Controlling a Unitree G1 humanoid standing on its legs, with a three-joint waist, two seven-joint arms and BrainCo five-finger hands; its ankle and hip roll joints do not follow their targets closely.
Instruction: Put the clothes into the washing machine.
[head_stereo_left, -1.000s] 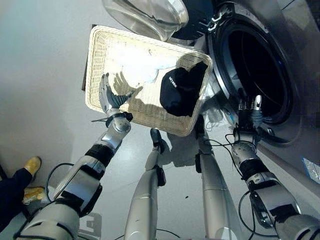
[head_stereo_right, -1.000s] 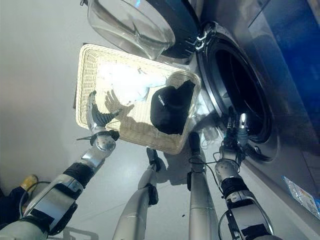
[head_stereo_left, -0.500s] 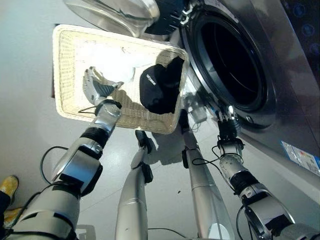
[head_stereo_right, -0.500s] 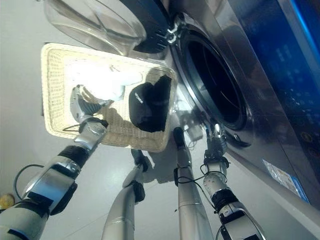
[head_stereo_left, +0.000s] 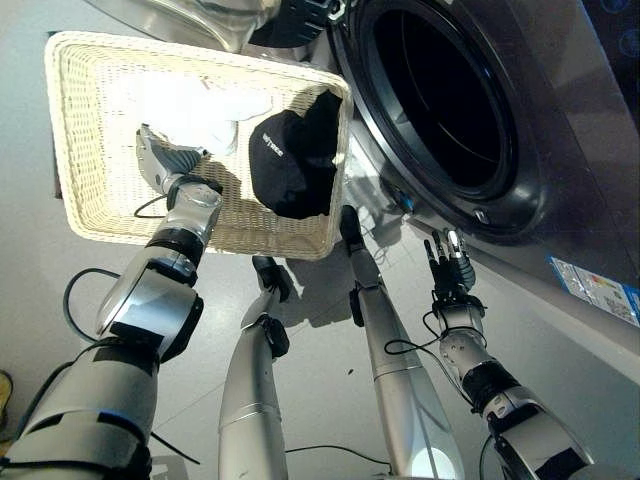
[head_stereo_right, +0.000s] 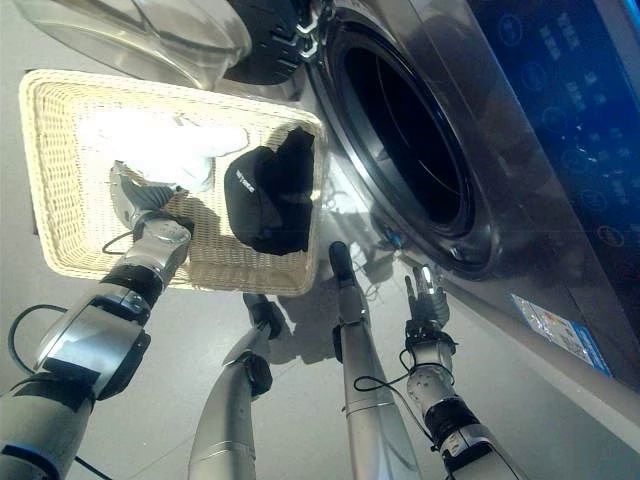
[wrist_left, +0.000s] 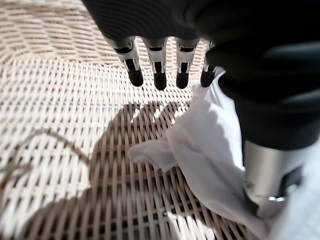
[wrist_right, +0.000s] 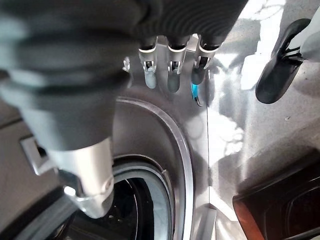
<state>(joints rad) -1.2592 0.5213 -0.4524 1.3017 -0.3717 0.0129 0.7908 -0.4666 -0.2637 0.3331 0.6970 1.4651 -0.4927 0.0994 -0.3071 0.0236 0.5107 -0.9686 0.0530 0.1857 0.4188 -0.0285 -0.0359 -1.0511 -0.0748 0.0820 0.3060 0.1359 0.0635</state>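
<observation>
I expect the white cloth (head_stereo_left: 190, 112) to come up by itself when I raise it, since a gap (head_stereo_left: 243, 158) shows between it and the black garment.
A wicker basket (head_stereo_left: 85, 215) stands on the floor beside the washing machine's open drum (head_stereo_left: 440, 95). Inside it lie a white cloth (head_stereo_left: 195, 105) and a black garment (head_stereo_left: 290, 160) against the wall nearest the machine. My left hand (head_stereo_left: 158, 160) is inside the basket, open. Its straight fingers (wrist_left: 155, 70) hover over the wicker floor, and the thumb lies against the edge of the white cloth (wrist_left: 200, 145). My right hand (head_stereo_left: 448, 262) is open and holds nothing. It points up at the machine's front, just below the drum's rim (wrist_right: 180, 145).
The machine's glass door (head_stereo_right: 130, 30) hangs open above the basket's far side. The grey machine front (head_stereo_left: 560, 210) runs along the right. Bare grey floor (head_stereo_left: 40, 270) lies left of the basket.
The whole view has shifted as the camera moved. My left hand has reached from the basket's near rim deeper in, up to the white cloth. The right hand stays open below the drum.
</observation>
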